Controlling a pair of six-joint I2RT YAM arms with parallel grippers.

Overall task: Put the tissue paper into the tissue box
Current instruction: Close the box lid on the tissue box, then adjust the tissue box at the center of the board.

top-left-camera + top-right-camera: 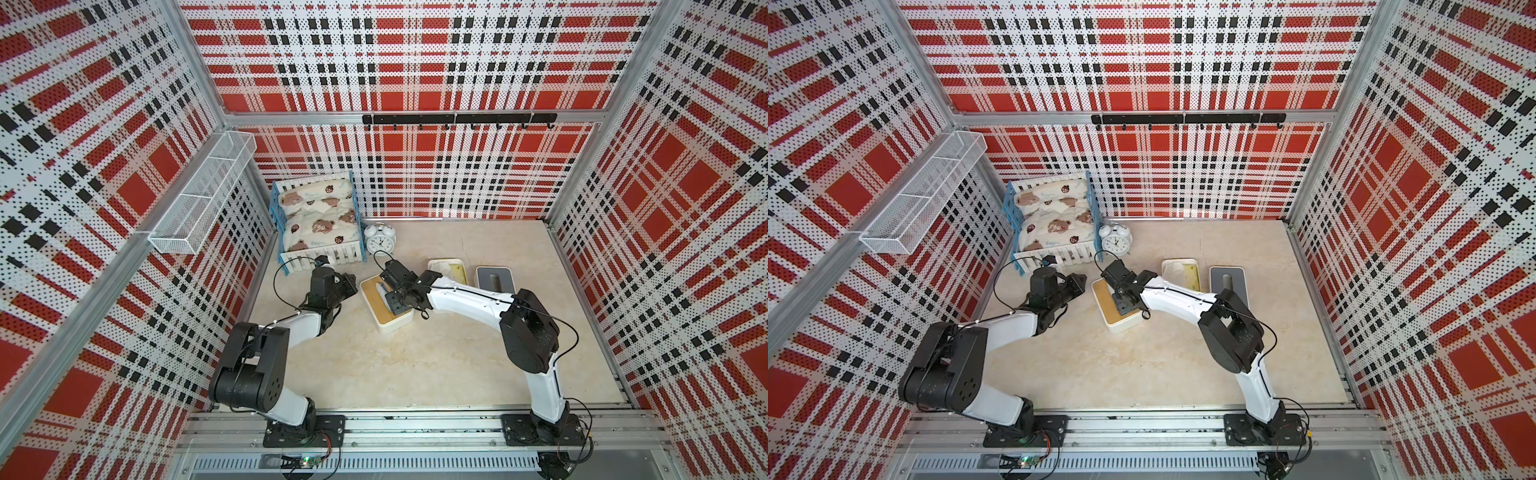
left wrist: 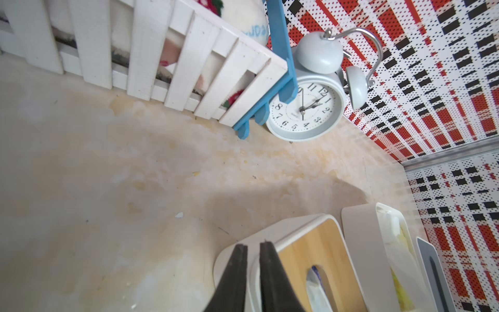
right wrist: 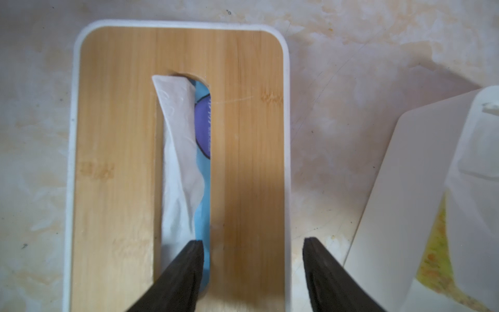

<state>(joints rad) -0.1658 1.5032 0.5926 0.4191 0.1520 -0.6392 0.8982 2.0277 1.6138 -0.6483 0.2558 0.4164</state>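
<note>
The tissue box (image 1: 371, 293) is at a slant under the robot's right gripper, so both grippers should push its long sides straight before the left gripper goes to the tissue paper (image 3: 179, 156).
The tissue box (image 1: 388, 316) is white with a wooden lid and lies on the table in both top views. White tissue paper (image 3: 181, 151) pokes out of the lid's slot, beside blue wrapping. My right gripper (image 3: 253, 241) hangs open just above the box (image 3: 243, 135). One of its fingers is over the slot's end and the other is past the box's long edge, with nothing between them. My left gripper (image 2: 253, 245) is shut to a thin gap and holds nothing. It hovers at the near corner of the box (image 2: 318, 256), where the tissue paper (image 2: 318, 294) shows in the slot.
A second white box (image 1: 446, 270) lies open with a yellow tissue pack inside, just right of the tissue box. A grey slotted lid (image 1: 494, 278) rests beside it. Behind the left arm stand an alarm clock (image 1: 380, 239) and a toy bed (image 1: 318, 220). A wire basket (image 1: 203, 195) hangs on the left wall.
</note>
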